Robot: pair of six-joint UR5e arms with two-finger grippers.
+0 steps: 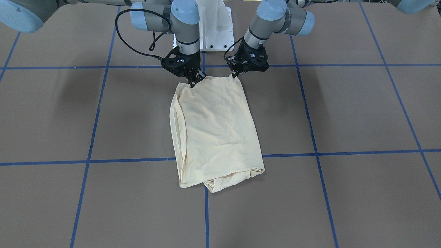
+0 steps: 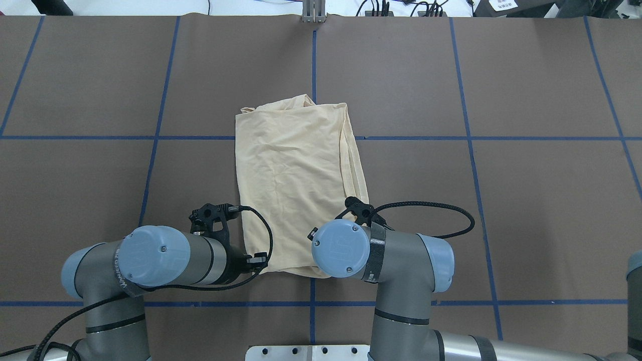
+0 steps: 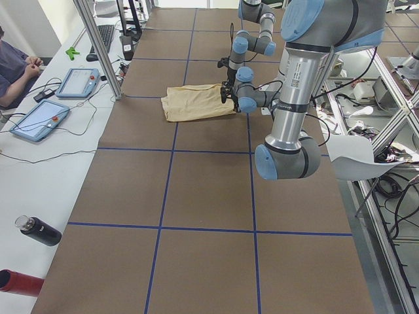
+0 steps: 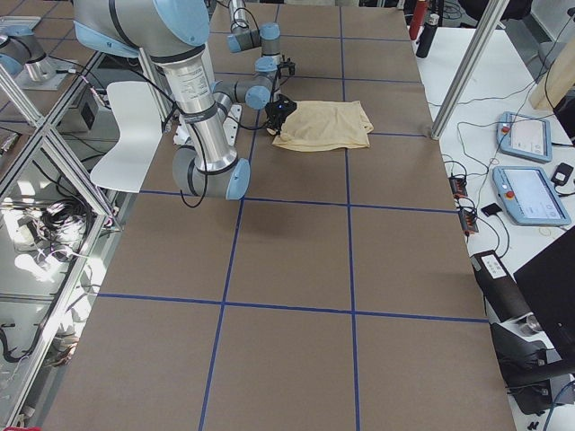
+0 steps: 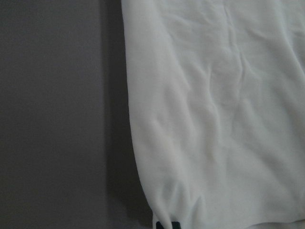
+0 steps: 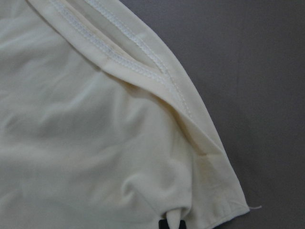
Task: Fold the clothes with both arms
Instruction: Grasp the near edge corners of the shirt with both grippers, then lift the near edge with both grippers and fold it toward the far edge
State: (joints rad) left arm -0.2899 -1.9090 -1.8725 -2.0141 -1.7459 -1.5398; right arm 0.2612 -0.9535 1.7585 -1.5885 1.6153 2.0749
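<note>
I should use both my grippers to pull the near corners toward the white base (image 1: 217, 33) before I fold them over, because the T-shirt's far end (image 1: 226, 178) lies beyond the blue tape line.
The pale cream-yellow T-shirt (image 1: 217, 131) lies folded into a long rectangle in the middle of the table, plain side up, with its print hidden. My left gripper (image 1: 235, 75) is shut on the shirt's corner nearest the robot, on the right of the front-facing view. My right gripper (image 1: 192, 83) is shut on the other near corner. Both corners sit slightly raised. The left wrist view shows the fabric (image 5: 214, 119) gathered at the fingertips (image 5: 174, 224). The right wrist view shows hems (image 6: 143, 71) and fabric bunched at the fingertips (image 6: 163, 224). In the overhead view the shirt (image 2: 291, 185) shows and the right wrist hides most of its gripper.
The brown table (image 1: 344, 110) carries blue tape grid lines (image 1: 310, 153). The white pedestal base (image 1: 215, 27) stands just behind the grippers. A side bench with tablets (image 3: 75, 82), a bottle (image 3: 39, 231) and a seated operator (image 3: 13, 72) lies along the table's side opposite the robot's base.
</note>
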